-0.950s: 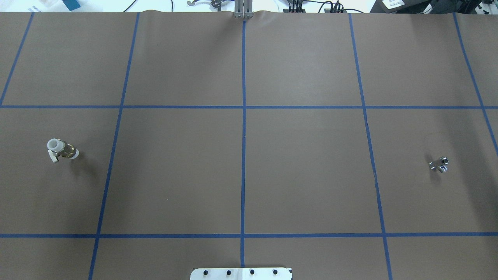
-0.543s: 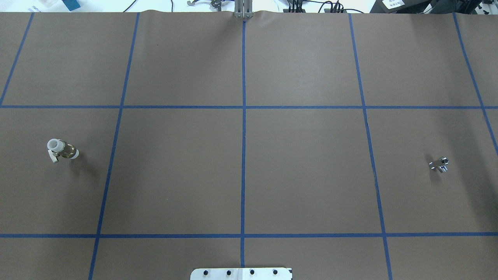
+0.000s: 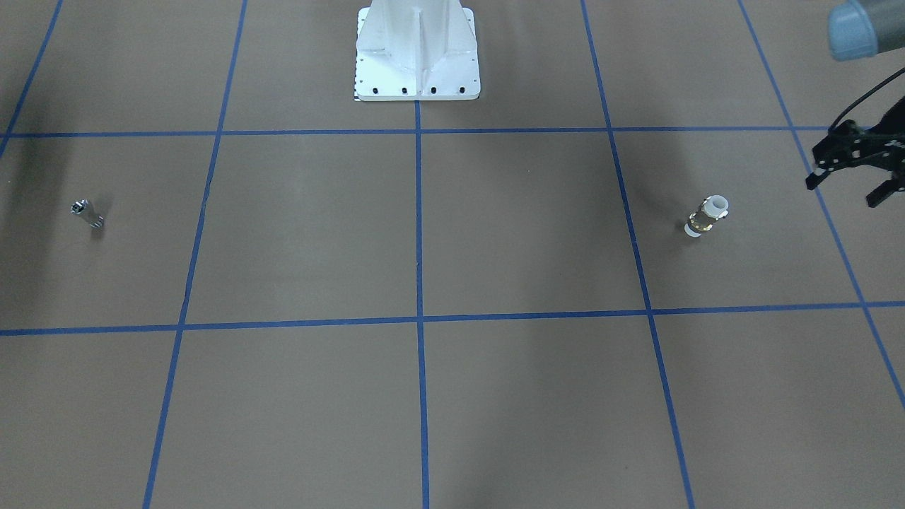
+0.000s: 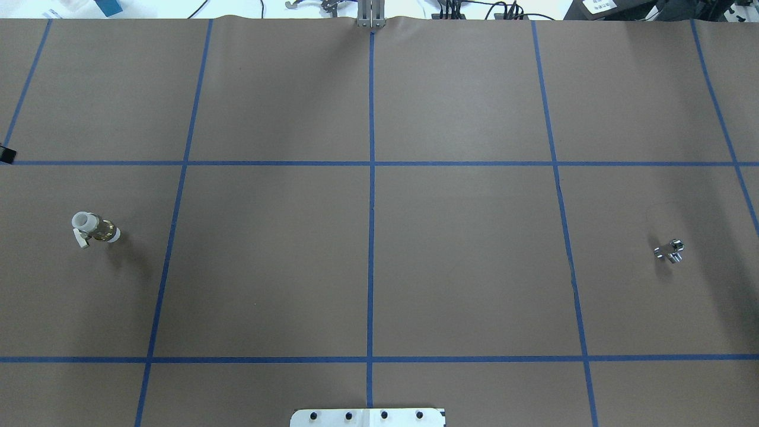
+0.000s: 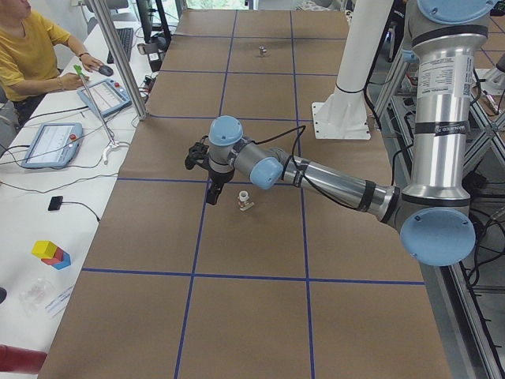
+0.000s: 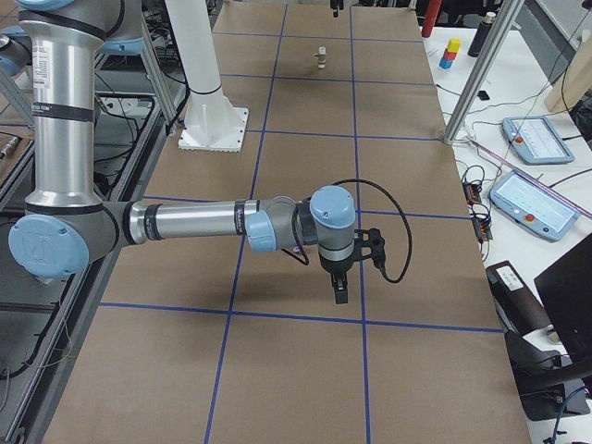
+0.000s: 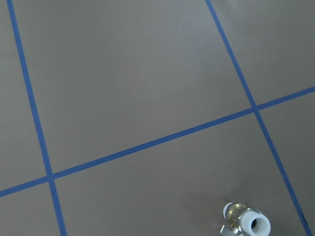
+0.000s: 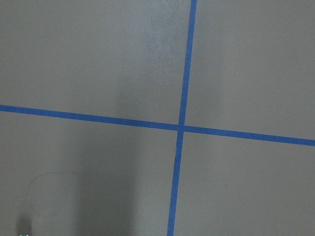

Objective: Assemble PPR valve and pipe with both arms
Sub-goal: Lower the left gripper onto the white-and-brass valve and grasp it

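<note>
The PPR valve's open white end [image 3: 717, 205] faces up, so the valve [image 3: 705, 216] will stay upright and stand by itself when I set it down.
The PPR valve [image 4: 95, 228] lies on the brown table at my far left, white ends and brass middle; it also shows in the front view [image 3: 707, 215] and low in the left wrist view [image 7: 244, 222]. The silver pipe [image 4: 670, 251] lies at the far right, and at the left of the front view [image 3: 88, 213]. My left gripper [image 3: 845, 189] hovers open and empty beside the valve, apart from it; one of its fingertips [image 4: 6, 155] shows at the overhead view's left edge. My right gripper [image 6: 339, 291] shows only in the right side view, near the pipe's spot; I cannot tell its state.
The white pedestal base [image 3: 417, 63] stands at the middle of my table edge. Blue tape lines [image 4: 371, 237] divide the brown mat into squares. An operator [image 5: 31, 47] sits beside the table with tablets and cables past the far edge.
A black tip of my left gripper has come into the overhead view at its left edge. The valve and the pipe have not moved.
</note>
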You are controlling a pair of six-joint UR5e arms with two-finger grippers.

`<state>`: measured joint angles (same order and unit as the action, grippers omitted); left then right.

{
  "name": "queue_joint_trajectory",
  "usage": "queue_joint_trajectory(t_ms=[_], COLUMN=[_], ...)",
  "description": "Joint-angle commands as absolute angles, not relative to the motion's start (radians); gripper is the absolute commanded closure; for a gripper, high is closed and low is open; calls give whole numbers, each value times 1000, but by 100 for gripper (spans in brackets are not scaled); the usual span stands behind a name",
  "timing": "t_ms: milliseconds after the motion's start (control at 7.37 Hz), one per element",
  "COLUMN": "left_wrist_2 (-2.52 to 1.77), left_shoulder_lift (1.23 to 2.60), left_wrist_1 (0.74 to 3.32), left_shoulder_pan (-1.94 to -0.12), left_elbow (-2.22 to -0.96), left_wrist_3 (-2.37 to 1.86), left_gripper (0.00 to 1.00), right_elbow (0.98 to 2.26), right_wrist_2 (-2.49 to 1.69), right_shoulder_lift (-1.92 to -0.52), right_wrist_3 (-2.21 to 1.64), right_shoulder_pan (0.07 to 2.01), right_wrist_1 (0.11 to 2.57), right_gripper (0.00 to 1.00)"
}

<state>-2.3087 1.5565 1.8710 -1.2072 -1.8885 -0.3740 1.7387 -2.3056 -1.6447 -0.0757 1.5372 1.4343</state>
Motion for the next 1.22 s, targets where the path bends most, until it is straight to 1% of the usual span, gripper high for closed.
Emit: queue_joint_trajectory(t_ms=[0,543,1085], left_wrist_2=[-2220,-2214,-2214], left_shoulder_lift=[1563,1568,1600], left_wrist_1=[1873,1876,1878], left_shoulder_pan=[-1041,-945,-939], left_elbow=[-1888,-1848,-1797], left_wrist_3=[-504,-596,-597], left_gripper=[0,0,0], right_elbow=[1735,1735,1733], right_wrist_2=[-2306,-2306,-2304], right_shoulder_lift=[-1646,-1646,-1646], right_wrist_3=[-75,-75,-75], right_shoulder_pan=[1537,1537,1537], right_wrist_1=[1434,1434,1434], right_gripper=[0,0,0])
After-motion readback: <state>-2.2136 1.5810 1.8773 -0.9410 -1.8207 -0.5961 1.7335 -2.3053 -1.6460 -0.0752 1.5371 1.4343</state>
